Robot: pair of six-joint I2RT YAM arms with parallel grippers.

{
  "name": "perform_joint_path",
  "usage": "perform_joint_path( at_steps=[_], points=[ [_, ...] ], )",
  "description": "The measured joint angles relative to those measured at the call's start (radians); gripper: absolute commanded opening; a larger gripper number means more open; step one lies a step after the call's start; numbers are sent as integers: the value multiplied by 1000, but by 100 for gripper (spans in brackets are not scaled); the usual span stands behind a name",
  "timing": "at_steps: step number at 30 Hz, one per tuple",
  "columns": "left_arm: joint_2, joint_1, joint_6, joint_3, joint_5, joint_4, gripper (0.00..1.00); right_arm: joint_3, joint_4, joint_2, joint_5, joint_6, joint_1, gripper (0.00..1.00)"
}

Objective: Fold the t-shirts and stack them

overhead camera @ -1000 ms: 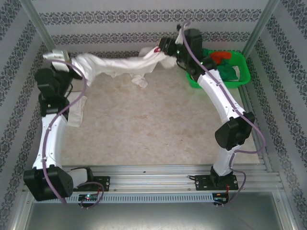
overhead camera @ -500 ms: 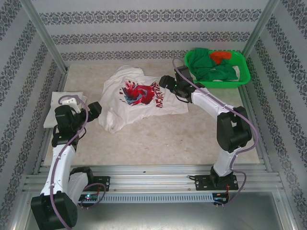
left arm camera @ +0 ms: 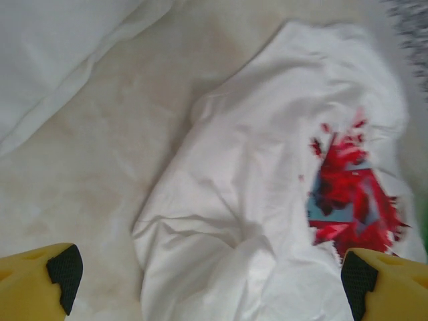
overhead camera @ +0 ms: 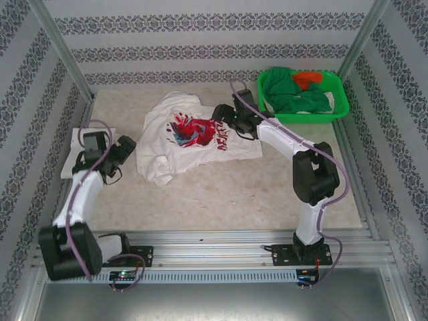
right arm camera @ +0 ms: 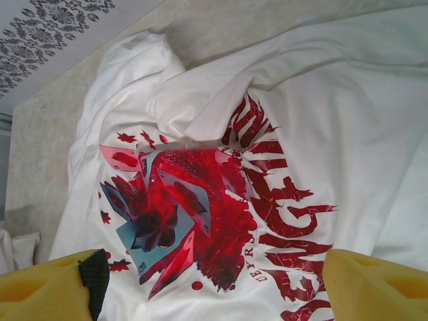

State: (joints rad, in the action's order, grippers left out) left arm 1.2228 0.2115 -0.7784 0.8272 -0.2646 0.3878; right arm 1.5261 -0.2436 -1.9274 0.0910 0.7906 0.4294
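The splash graphic [overhead camera: 191, 130] looks squeezed in gathered cloth, so the crumpled white t-shirt [overhead camera: 194, 156] will fall open into a wide sheet when I lift it with both grippers.
A white t-shirt [overhead camera: 194, 137] with a red-and-black splash graphic lies crumpled, print up, on the table's middle left. My left gripper [overhead camera: 131, 150] hovers open at its left edge. In the left wrist view the gripper [left arm camera: 210, 294] spans rumpled white cloth [left arm camera: 254, 200], gripping nothing. My right gripper [overhead camera: 221, 122] is open above the lettering. The right wrist view shows the gripper [right arm camera: 221, 287] over the print [right arm camera: 200, 214], its fingers apart. Another white t-shirt [overhead camera: 69, 167] lies folded at the left edge, partly under my left arm; its corner [left arm camera: 53, 47] shows in the left wrist view.
A green plastic basket [overhead camera: 338, 107] holding green and orange cloth stands at the back right corner. Patterned walls and metal posts close in the table on three sides. Bare tabletop [overhead camera: 221, 194] stretches between the shirt and the arm bases.
A second ago both grippers held the shirt stretched in the air at the back. It now lies on the table, released, with both grippers open and lowered beside and over it.
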Motion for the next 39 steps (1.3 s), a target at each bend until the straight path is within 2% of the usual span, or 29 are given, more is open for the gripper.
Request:
perform_joint_path(
  at_steps=[2, 4, 12, 19, 25, 39],
  points=[
    [110, 0, -40, 51, -11, 45, 98, -11, 0, 0, 0, 0, -2, 84],
    [204, -3, -88, 80, -27, 93, 92, -30, -1, 0, 0, 1, -2, 84],
    [371, -67, -271, 160, -42, 259, 62, -93, -19, 2, -1, 17, -9, 83],
    [483, -69, -351, 248, -58, 290, 55, -98, -22, 21, -1, 19, -13, 83],
    [500, -69, -403, 248, -95, 287, 48, -118, -23, 35, -5, 19, -22, 83],
    [550, -82, -435, 241, -127, 290, 41, -160, -29, 60, -25, 38, -22, 83]
  ],
)
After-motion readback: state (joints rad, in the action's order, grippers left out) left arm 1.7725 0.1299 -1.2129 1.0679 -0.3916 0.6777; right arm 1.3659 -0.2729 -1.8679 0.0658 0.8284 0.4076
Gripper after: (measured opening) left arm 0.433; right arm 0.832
